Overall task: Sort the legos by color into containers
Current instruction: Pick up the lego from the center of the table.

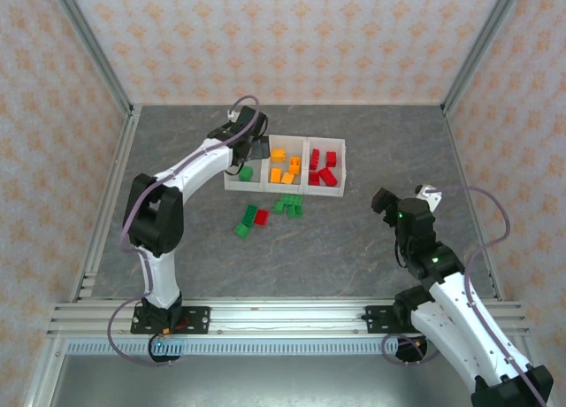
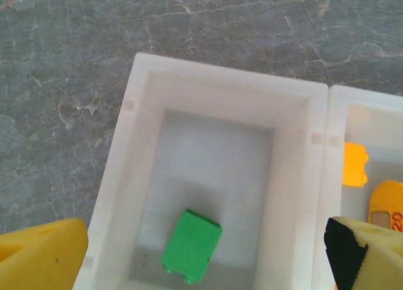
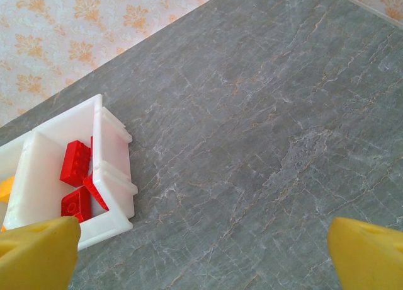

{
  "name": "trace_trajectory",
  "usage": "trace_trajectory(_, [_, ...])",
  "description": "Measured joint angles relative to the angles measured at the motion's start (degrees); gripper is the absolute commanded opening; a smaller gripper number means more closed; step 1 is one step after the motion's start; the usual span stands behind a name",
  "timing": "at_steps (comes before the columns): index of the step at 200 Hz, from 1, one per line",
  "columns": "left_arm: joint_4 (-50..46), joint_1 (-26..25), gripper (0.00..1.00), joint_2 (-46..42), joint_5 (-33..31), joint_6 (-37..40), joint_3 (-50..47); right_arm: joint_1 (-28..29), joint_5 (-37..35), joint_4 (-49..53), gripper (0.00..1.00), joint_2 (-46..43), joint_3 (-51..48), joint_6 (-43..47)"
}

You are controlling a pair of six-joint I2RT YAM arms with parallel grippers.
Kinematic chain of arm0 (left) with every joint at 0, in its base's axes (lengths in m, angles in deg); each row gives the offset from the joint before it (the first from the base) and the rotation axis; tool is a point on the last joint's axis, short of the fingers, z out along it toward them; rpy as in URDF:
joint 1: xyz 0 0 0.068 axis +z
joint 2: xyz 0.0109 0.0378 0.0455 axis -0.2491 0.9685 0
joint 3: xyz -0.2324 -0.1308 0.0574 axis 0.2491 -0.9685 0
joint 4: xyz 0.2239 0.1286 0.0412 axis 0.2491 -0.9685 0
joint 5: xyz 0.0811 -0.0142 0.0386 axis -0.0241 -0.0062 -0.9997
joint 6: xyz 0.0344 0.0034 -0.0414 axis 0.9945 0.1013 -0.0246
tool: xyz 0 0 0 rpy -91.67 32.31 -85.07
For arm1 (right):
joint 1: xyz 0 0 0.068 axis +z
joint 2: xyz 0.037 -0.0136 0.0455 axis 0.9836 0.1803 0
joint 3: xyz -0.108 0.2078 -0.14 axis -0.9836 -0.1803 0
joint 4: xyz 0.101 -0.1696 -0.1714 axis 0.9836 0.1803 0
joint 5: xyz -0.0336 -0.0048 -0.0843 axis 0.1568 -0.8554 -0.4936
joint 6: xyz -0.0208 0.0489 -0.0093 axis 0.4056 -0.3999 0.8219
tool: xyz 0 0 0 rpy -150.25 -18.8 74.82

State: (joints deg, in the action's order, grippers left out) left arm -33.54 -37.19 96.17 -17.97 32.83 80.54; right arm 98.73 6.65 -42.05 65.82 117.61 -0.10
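My left gripper should keep moving toward the green bricks by the middle bin until it closes on a green brick (image 1: pixel 279 207), as the red brick (image 1: pixel 261 217) stands clear of them.
Three joined white bins (image 1: pixel 305 141) stand mid-table. One green brick (image 2: pixel 191 244) lies on the floor of the left bin (image 2: pixel 208 82); it shows as (image 1: pixel 246 172) from above. Orange-yellow bricks (image 1: pixel 285 166) fill the middle bin, red bricks (image 1: pixel 324 166) the right one (image 3: pixel 116 142). My left gripper (image 1: pixel 256 147) hangs open above the left bin, its yellow fingers (image 2: pixel 38 255) wide apart and empty. Loose green bricks (image 1: pixel 286 205) and a red brick (image 1: pixel 261 216) lie in front of the bins. My right gripper (image 1: pixel 386 200) is open over bare table, right of the bins.
Metal frame posts (image 1: pixel 110 84) and patterned walls border the grey table. A rail (image 1: pixel 283 317) runs along the near edge at the arm bases. Open floor lies right of the bins (image 3: pixel 264 145).
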Motion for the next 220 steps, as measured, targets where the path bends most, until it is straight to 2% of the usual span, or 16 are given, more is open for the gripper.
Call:
trace_trajectory(53, [3.5,-2.3,0.99,-9.0,3.1,-0.6,-10.3,0.0,0.0,0.0,1.0,0.0,0.0,0.0])
trace_trajectory(107, [4.6,-15.6,0.98,-14.3,3.3,-0.6,-15.6,0.0,0.4,0.0,1.0,0.0,0.0,0.0])
trace_trajectory(130, [4.6,-18.6,0.93,-14.4,3.6,-1.3,-17.7,0.0,0.7,0.0,1.0,0.0,0.0,0.0])
trace_trajectory(179, [3.5,-19.1,0.78,-12.6,4.2,-2.5,-21.2,0.0,1.1,0.0,1.0,0.0,0.0,-0.2])
trace_trajectory(220, [2.5,-19.1,0.75,-7.2,5.2,-2.3,-20.8,0.0,1.1,0.0,1.0,0.0,0.0,-0.2])
